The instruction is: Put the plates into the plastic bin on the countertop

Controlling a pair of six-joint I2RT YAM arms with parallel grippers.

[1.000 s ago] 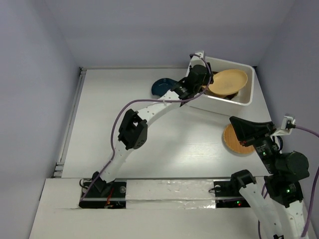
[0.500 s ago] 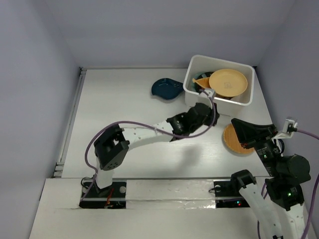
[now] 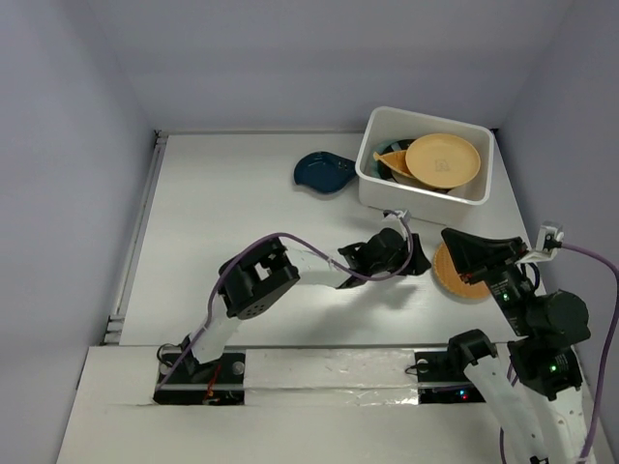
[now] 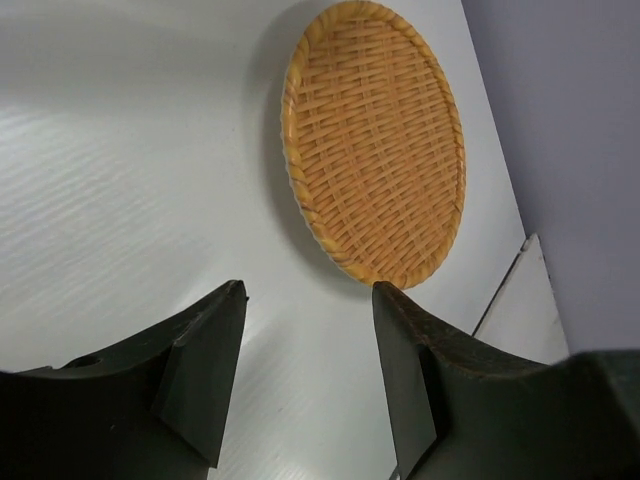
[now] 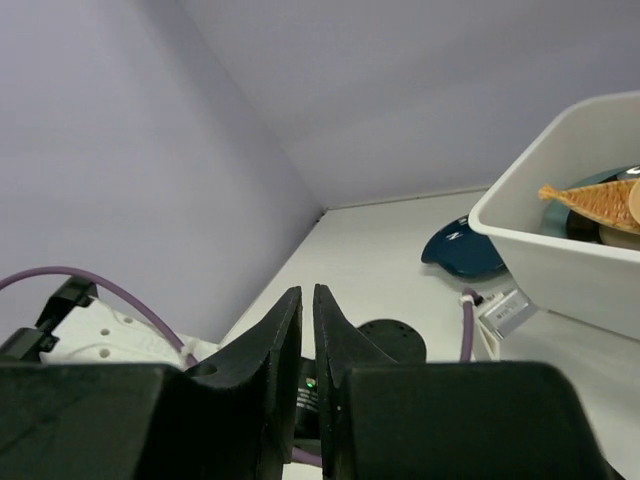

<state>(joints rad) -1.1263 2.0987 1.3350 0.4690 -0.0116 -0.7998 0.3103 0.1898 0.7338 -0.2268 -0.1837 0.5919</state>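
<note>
I expect the woven orange round plate (image 3: pixel 455 276) to stay stiff when I lift it by its edge, because the braided rim (image 4: pixel 290 140) curves up off the countertop.
The white plastic bin (image 3: pixel 484 184) stands at the back right of the countertop (image 3: pixel 242 232). In it lie the plain orange round plate (image 3: pixel 442 160), the orange leaf-shaped plate (image 3: pixel 391 155) and darker dishes under them. The navy plate (image 3: pixel 324 172) lies on the countertop left of the bin. The woven orange round plate (image 3: pixel 451 275) lies in front of the bin, partly under my right arm. My left gripper (image 3: pixel 416 263) is open and empty, low just left of the woven plate (image 4: pixel 375 140). My right gripper (image 3: pixel 451 238) is shut and empty above that plate.
Grey-lilac walls enclose the countertop. In the right wrist view the bin (image 5: pixel 570 250), the leaf-shaped plate (image 5: pixel 592 200) and the navy plate (image 5: pixel 462 250) show ahead, with my left arm's purple cable (image 5: pixel 468 320) below them.
My left gripper has drawn back from the bin, leaving the plain orange plate inside, and has come down near the woven plate. The right arm has barely moved.
</note>
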